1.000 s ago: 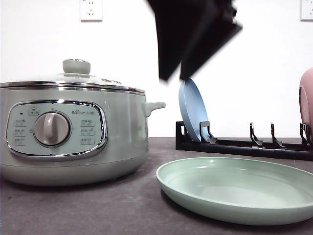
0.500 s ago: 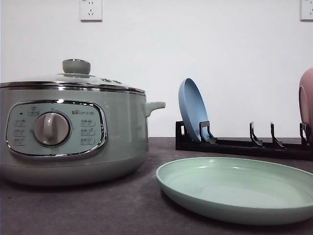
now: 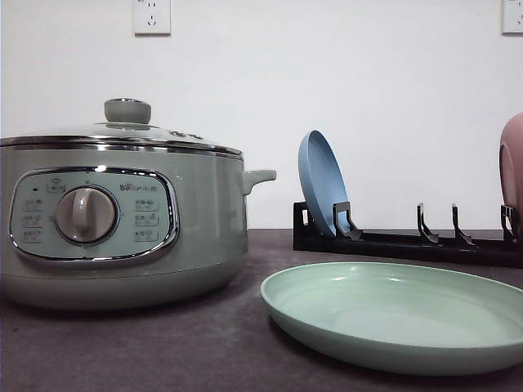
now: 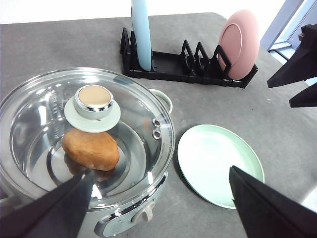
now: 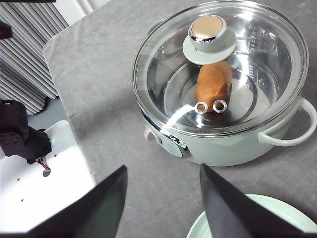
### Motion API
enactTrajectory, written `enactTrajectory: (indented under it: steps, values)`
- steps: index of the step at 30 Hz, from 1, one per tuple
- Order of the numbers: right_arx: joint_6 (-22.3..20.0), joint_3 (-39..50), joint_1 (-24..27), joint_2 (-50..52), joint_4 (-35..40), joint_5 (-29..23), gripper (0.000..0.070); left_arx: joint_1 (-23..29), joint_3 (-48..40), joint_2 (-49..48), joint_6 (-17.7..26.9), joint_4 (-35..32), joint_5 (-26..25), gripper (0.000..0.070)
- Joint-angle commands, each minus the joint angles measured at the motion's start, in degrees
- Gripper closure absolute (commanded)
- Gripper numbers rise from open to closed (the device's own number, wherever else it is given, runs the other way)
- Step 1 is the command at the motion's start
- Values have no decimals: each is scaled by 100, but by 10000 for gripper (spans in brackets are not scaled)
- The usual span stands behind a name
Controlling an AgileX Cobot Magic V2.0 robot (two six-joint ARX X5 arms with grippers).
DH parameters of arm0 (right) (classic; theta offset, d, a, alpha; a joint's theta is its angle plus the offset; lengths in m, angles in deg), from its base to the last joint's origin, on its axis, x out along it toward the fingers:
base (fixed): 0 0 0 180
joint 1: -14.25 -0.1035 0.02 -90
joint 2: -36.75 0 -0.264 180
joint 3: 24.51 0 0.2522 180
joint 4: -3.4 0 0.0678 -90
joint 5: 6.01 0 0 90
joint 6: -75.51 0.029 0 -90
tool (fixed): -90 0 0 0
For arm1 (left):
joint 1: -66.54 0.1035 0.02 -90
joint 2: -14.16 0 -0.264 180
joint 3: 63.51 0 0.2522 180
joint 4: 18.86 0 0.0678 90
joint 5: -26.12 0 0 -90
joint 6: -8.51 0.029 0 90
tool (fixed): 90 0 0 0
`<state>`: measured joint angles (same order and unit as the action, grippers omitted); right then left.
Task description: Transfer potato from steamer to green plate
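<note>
The metal rim (image 3: 192, 146) is just sitting on the steamer's edge. So I expect the whole glass lid (image 3: 90, 131) to come off freely when I raise the brown knob.
The steamer (image 3: 122, 220) stands at the left of the table with its glass lid (image 4: 89, 124) on. Through the lid I see the orange-brown potato (image 4: 90, 148) (image 5: 214, 83) lying on the pot's bottom, partly under the lid knob (image 5: 208, 29). The green plate (image 3: 400, 314) (image 4: 220, 163) lies bare to the right of the pot. My left gripper (image 4: 162, 171) hovers high above the pot and plate, open, nothing between its fingers. High at the table's right side, my right gripper (image 5: 163, 168) is also open and holds nothing.
A black dish rack (image 3: 409, 241) at the back holds an upright blue plate (image 3: 320, 184) and a pink dish (image 4: 240, 42). Dark parts of my right gripper show at the table's right side. A white base (image 5: 44, 188) lies beyond the table edge.
One second ago a blurred dark arm part hung at the top of the front view; it has since left that view. Pot, lid and plates stay put.
</note>
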<state>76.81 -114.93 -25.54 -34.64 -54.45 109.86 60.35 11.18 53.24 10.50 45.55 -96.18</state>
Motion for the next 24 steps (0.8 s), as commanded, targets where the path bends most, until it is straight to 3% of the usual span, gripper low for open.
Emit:
enactTrajectory:
  steps: [1, 9, 24]
  values:
    - [-53, -107, -50, -57, 33, 25, 412, -9, 139, 92, -110, -121, 40, 143]
    - [-77, -107, -50, -57, -25, 21, 412, -112, 799, 1028, -150, -18, 353, 143]
    - [-197, -107, -50, -57, -125, 0, 412, -1176, 3165, 3903, 250, 986, 2101, 145]
